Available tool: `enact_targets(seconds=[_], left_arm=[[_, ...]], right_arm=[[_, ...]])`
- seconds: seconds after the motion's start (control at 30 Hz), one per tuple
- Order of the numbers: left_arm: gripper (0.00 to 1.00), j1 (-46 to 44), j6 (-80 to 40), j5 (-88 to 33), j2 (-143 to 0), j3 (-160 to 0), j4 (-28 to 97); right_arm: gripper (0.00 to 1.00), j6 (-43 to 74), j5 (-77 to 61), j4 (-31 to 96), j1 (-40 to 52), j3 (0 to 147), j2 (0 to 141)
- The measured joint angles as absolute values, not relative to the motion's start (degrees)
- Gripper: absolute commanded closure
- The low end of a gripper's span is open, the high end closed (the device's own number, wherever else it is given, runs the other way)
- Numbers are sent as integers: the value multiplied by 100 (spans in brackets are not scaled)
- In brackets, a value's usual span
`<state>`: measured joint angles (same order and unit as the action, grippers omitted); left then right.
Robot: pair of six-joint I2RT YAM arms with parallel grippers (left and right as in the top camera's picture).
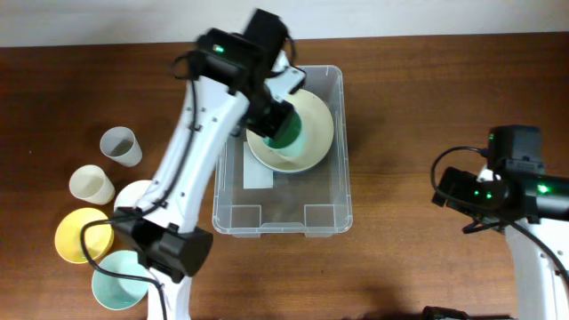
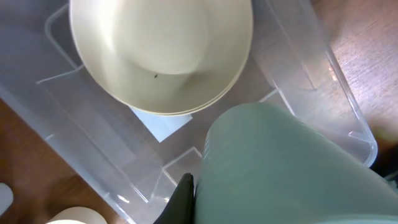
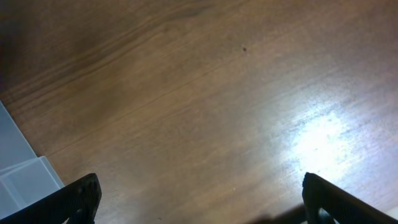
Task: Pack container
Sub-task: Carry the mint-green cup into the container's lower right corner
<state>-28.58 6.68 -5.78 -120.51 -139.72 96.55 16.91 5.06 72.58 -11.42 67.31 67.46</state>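
The cream bowl (image 1: 311, 116) takes up the far end of the container under the green cup, so next my left gripper moves the green cup back to the free near corner (image 1: 329, 216).
The container (image 1: 343, 169), a large clear plastic bin with a white label (image 1: 259, 174) on its bottom, stands mid-table. A cream bowl (image 1: 316, 124) lies in its far end. My left gripper (image 1: 277, 116) is shut on a green cup (image 1: 289, 135) and holds it above the bowl's left side. In the left wrist view the green cup (image 2: 273, 168) fills the lower right, one black finger (image 2: 185, 198) presses on its side, and the cream bowl (image 2: 161, 50) sits below in the container (image 2: 339, 93). My right gripper (image 3: 202, 205) is open and empty over bare wood, to the right of the container.
Left of the container stand a grey cup (image 1: 120, 147), a cream cup (image 1: 92, 185), a white dish (image 1: 138, 196), a yellow bowl (image 1: 78, 236) and a teal bowl (image 1: 116, 280). The container's corner (image 3: 22, 174) shows at the left edge of the right wrist view.
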Motion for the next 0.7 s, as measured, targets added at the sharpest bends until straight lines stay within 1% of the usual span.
enact_targets(seconds=[0.13, 0.23, 0.33, 0.37, 0.4, 0.53, 0.6, 0.7], left_arm=[[99, -3229, 502, -366, -12022, -13834, 9642], [99, -3474, 333, -56, -11762, -13085, 9640], [99, -3514, 97, 250, -11078, -11983, 9612], [99, -3507, -36, 360, -10595, -11483, 9688], [99, -3500, -108, 399, -10372, -11330, 9651], [99, -3479, -432, 548, -9371, -10610, 8862], [99, -3474, -572, 554, -9157, -10300, 8193], [100, -3476, -679, 381, -9260, -9762, 7491]], right_arm=[[1, 1627, 464, 7303, -1240, 6731, 6744], [1, 1623, 440, 7308, -1240, 6731, 6744], [1, 1603, 436, 7312, -1240, 6731, 6744], [1, 1603, 423, 7297, -1243, 6731, 6744], [1, 1603, 421, 7301, -1243, 6731, 6744], [1, 1603, 403, 7282, -1245, 6731, 6744], [1, 1603, 403, 7279, -1245, 6731, 6744], [1, 1599, 401, 7277, -1245, 6731, 6744]])
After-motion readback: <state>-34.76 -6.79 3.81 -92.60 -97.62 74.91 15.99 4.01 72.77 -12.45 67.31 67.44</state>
